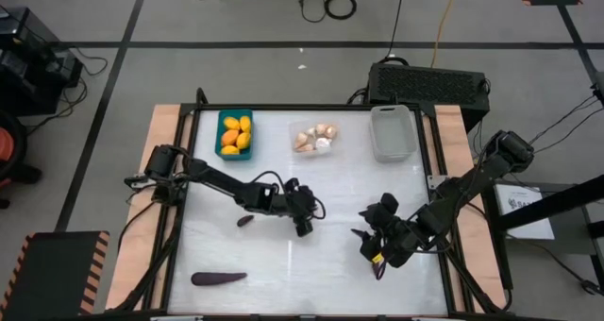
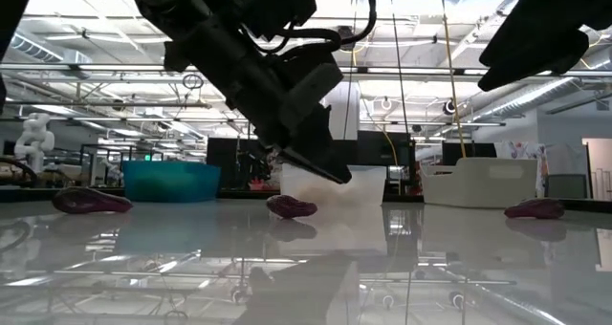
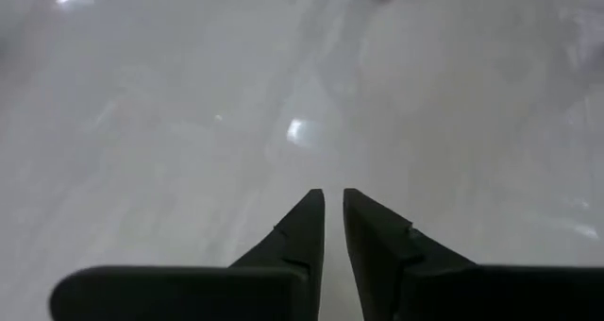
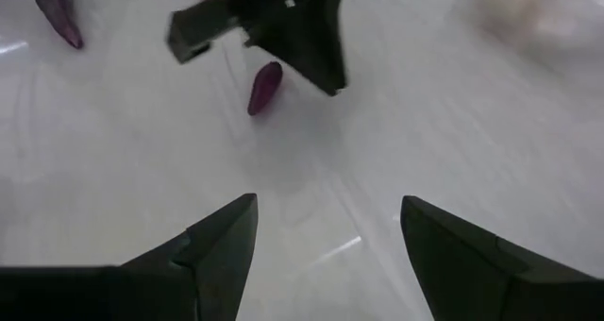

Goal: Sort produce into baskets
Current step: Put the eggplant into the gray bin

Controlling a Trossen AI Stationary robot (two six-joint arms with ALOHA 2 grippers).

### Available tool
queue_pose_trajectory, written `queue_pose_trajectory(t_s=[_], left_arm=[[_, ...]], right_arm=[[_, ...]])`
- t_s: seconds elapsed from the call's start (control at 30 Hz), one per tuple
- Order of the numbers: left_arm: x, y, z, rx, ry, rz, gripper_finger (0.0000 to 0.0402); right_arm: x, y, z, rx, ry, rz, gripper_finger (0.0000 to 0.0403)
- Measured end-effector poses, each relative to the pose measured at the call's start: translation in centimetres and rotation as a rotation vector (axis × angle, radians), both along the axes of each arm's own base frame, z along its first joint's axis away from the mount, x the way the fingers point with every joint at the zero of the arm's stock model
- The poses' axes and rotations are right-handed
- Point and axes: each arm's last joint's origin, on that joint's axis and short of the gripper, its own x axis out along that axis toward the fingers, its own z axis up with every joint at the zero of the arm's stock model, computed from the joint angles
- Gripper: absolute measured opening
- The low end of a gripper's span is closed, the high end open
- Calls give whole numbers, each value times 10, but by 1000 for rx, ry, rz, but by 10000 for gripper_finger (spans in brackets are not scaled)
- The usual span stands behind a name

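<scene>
The nearest purple piece (image 2: 292, 206) is beside my left gripper's fingers, which are slightly open and empty. Next, I open them wider, move over that piece (image 4: 266, 87) and close them around it.
My left gripper (image 1: 304, 227) hangs slightly open and empty above the table's middle; its tip (image 2: 337, 178) slants down. A small dark purple piece (image 1: 245, 220) lies on the table to its left and also shows in the right wrist view (image 4: 265, 87). A long purple piece (image 1: 219, 278) lies near the front left. My right gripper (image 4: 326, 217) is open and empty right of centre (image 1: 370, 247), pointing toward the left gripper. The teal bin (image 1: 223, 123) holds yellow-orange ovals. The clear tray (image 1: 314, 138) holds cream bulbs. The white-grey bin (image 1: 392, 132) looks empty.
Another purple piece (image 2: 535, 208) lies on the table at the right of the low view. A black box (image 1: 427, 80) stands beyond the table's far right edge. Bare white tabletop (image 1: 311, 278) lies between the grippers and the near edge.
</scene>
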Motion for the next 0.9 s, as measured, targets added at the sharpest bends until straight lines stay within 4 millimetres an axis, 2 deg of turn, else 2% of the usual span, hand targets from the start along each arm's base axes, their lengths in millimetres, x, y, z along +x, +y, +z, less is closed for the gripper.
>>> queue_pose_trajectory(t_s=[0.17,0.4,0.5,0.63,0.9], left_arm=[[-4,-12,-2,47,53,-215,93],[-12,-43,-3,262,75,-521,196],[-14,-52,-3,336,77,-544,240],[-18,-54,-6,354,122,-540,281],[-21,-37,-11,289,227,-528,292]], right_arm=[[-2,-2,-1,-20,23,1,254],[-2,-2,-2,-18,28,1,254],[-2,-1,-1,-14,25,-1,254],[-1,-1,-1,-7,16,-1,254],[-1,-1,-1,-7,16,-1,254]])
